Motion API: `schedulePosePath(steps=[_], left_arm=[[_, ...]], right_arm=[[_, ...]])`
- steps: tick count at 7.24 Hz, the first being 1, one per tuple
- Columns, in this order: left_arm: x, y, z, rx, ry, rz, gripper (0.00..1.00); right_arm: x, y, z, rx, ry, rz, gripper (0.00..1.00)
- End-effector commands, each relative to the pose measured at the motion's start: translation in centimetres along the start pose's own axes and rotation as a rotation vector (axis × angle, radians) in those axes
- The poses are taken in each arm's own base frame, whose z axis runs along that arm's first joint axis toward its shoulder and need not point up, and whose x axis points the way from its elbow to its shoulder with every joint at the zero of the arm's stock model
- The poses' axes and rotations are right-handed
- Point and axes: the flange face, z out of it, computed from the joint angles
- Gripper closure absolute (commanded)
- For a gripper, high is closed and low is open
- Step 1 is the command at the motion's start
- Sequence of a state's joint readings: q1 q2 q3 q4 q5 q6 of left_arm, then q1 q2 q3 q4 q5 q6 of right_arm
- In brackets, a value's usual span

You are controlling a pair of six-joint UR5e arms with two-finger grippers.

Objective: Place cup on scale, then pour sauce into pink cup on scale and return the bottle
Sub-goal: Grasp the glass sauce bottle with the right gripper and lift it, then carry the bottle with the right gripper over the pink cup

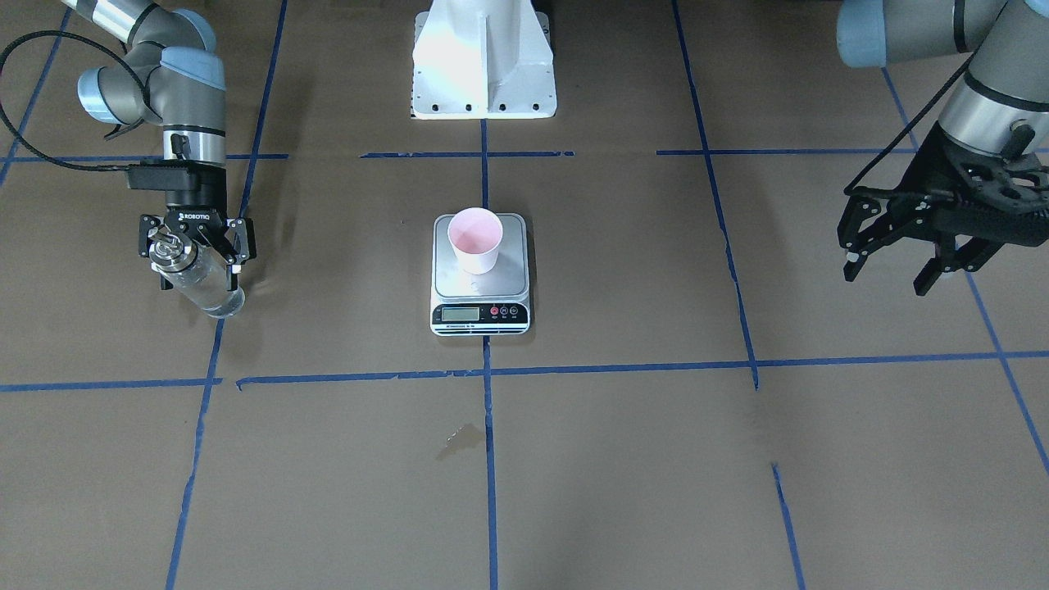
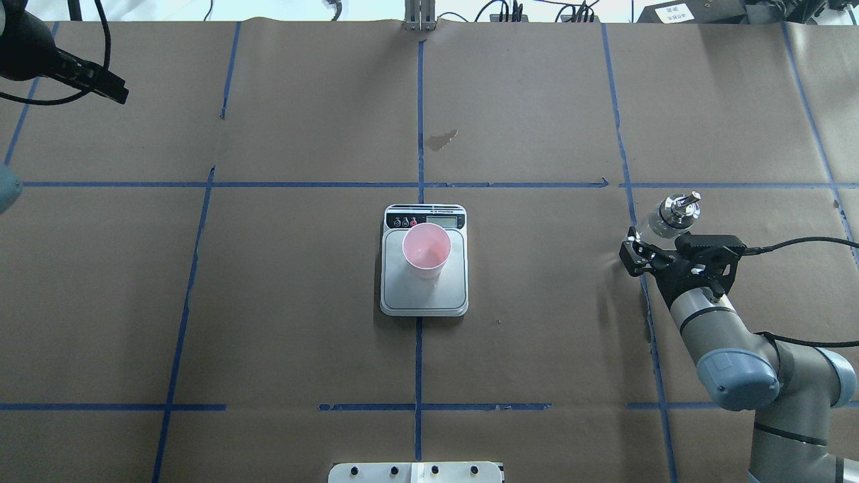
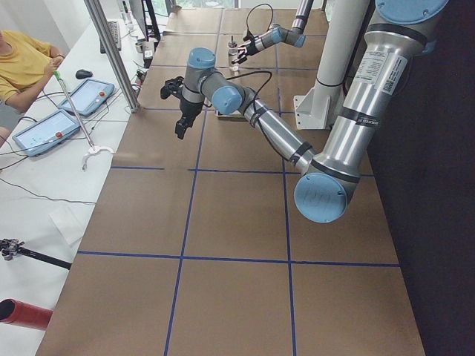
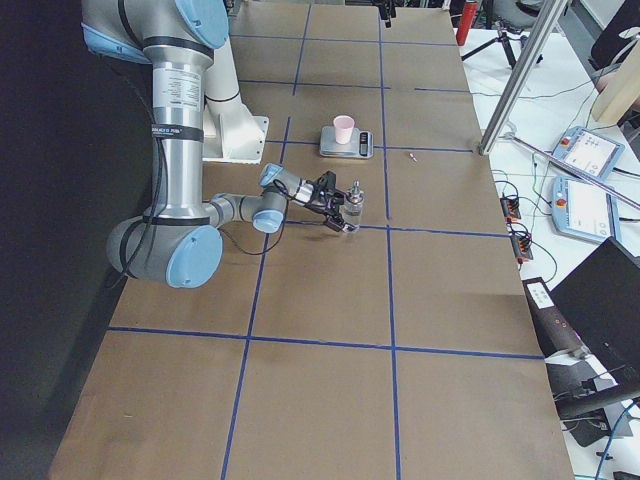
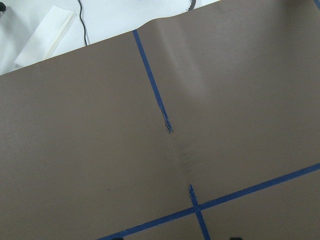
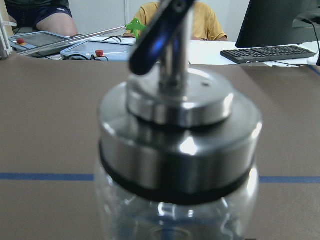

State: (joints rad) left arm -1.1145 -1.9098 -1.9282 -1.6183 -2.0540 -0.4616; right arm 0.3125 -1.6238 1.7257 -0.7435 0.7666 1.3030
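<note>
The clear glass bottle (image 1: 205, 279) will pour out a thin stream when I tip it, because a narrow spout (image 6: 175, 56) is on top of the silver pourer cap.
The pink cup (image 1: 474, 238) stands upright on the steel platform of the scale (image 1: 479, 285) at the table's middle; both also show in the overhead view, the cup (image 2: 426, 249) on the scale (image 2: 424, 295). The clear glass bottle (image 1: 201, 283) with its silver pourer cap stands upright on the paper on my right side. My right gripper (image 1: 199, 266) is level with it, fingers spread wide on either side, open. The bottle's cap fills the right wrist view (image 6: 175, 150). I cannot make out the sauce level. My left gripper (image 1: 910, 270) hangs open and empty, high over the far left side.
The white robot pedestal (image 1: 483, 57) stands behind the scale. A dark stain (image 1: 460, 440) marks the paper in front of the scale. Blue tape lines grid the brown paper. Operators, tablets and a keyboard lie beyond the table's front edge (image 6: 270, 52).
</note>
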Motion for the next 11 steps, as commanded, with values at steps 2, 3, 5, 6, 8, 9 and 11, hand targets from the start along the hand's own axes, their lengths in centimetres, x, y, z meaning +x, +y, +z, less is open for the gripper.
schedulePosePath(steps=[2,3,5,6,8,9,11], left_arm=[[0.0,0.0,0.1,-0.002,0.000,-0.002,0.23],[0.0,0.0,0.1,-0.002,0.000,-0.002,0.23],[0.0,0.0,0.1,-0.002,0.001,-0.003,0.23],[0.1,0.0,0.0,-0.001,0.002,-0.003,0.23],[0.1,0.0,0.1,-0.003,0.002,-0.005,0.23],[0.0,0.0,0.1,-0.004,0.002,-0.006,0.23],[0.1,0.0,0.1,-0.003,0.002,-0.005,0.23]], right_arm=[[-1.0,-0.9,-0.1,0.007,-0.034,-0.014,1.00],[-1.6,-2.2,-0.2,0.031,-0.065,-0.071,1.00],[-2.4,-3.5,-0.6,0.050,-0.082,-0.162,1.00],[-2.8,-4.2,-0.5,0.059,-0.082,-0.223,1.00],[-4.7,-5.2,-0.3,0.081,-0.090,-0.278,1.00],[-5.4,-5.4,-0.2,0.084,-0.091,-0.307,1.00],[-7.8,-5.8,0.2,0.077,-0.056,-0.459,1.00]])
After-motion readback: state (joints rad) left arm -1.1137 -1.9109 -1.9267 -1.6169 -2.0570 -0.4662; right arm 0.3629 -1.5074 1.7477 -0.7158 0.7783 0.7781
